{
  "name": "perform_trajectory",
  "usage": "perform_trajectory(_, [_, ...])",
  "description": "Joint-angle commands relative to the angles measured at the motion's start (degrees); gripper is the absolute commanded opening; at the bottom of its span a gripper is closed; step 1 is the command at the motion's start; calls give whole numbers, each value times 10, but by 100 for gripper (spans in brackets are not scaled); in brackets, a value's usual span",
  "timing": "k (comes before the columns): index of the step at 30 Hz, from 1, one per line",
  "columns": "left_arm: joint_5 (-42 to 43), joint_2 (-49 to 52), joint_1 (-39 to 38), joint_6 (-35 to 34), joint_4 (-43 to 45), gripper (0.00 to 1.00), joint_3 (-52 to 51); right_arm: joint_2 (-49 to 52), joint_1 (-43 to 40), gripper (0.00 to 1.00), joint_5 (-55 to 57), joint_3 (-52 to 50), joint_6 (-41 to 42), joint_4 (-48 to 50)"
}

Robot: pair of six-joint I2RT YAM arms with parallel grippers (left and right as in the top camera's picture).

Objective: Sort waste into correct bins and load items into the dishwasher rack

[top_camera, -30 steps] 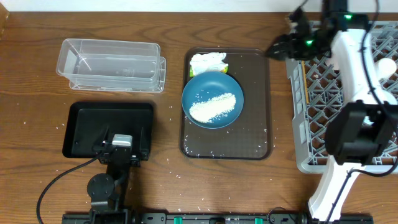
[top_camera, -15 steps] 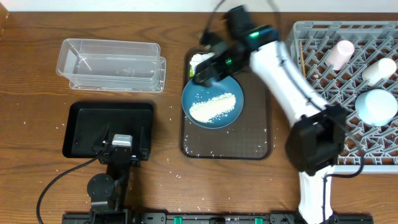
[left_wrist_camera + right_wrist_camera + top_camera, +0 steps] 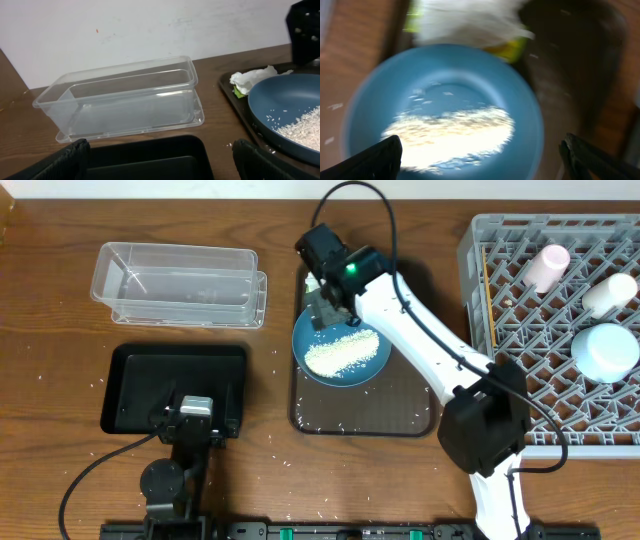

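Observation:
The plate of rice (image 3: 341, 355) lies under my hovering empty right gripper, which should move away to the dishwasher rack (image 3: 515, 290) before my left gripper reaches over the plate.
A dark blue plate (image 3: 342, 345) holding a heap of white rice (image 3: 345, 352) lies on the brown serving tray (image 3: 365, 415). My right gripper (image 3: 328, 310) hovers open over the plate's far left part. In the right wrist view its fingertips (image 3: 370, 160) straddle the rice (image 3: 450, 137), and the crumpled napkin (image 3: 470, 20) with its yellow-green wrapper (image 3: 510, 47) lies just beyond the plate (image 3: 530, 125). My left gripper (image 3: 195, 415) rests open over the black tray (image 3: 140, 380), empty. The clear tub (image 3: 180, 283) stands behind it. The dishwasher rack (image 3: 520, 330) holds a pink cup (image 3: 548, 265), a white cup (image 3: 610, 292), a light blue bowl (image 3: 605, 350) and chopsticks (image 3: 487, 295).
Loose rice grains are scattered on the brown tray and on the table (image 3: 280, 442) around it. My right arm (image 3: 420, 330) stretches across the tray from its base (image 3: 485, 430). In the left wrist view the tub (image 3: 125, 100), the black tray (image 3: 150, 160) and the plate (image 3: 290, 115) show.
My right arm swung left from the rack to the plate and has settled lower over its far left part. The left arm has not moved.

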Motion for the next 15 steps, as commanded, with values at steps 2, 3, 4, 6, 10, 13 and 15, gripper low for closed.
perform_trajectory(2, [8,-1,1,1,-19,93,-10,-40,-41,99,55,-4,60,-15])
perform_trajectory(3, [8,-1,1,1,-19,93,-10,-45,-49,99,55,-4,60,-15])
perform_trajectory(4, [8,-1,1,1,-19,93,-10,-50,-59,99,54,-4,60,-14])
perform_trajectory(6, [8,-1,1,1,-19,93,-10,-54,-77,99,37,-4,59,-15])
perform_trajectory(10, [8,-1,1,1,-19,93,-10,-54,-107,99,-84,-4,59,-19])
perform_trajectory(13, [8,-1,1,1,-19,93,-10,-54,-118,99,-152,-4,59,-20])
perform_trajectory(15, [8,-1,1,1,-19,93,-10,-54,-118,99,-170,-4,59,-20])
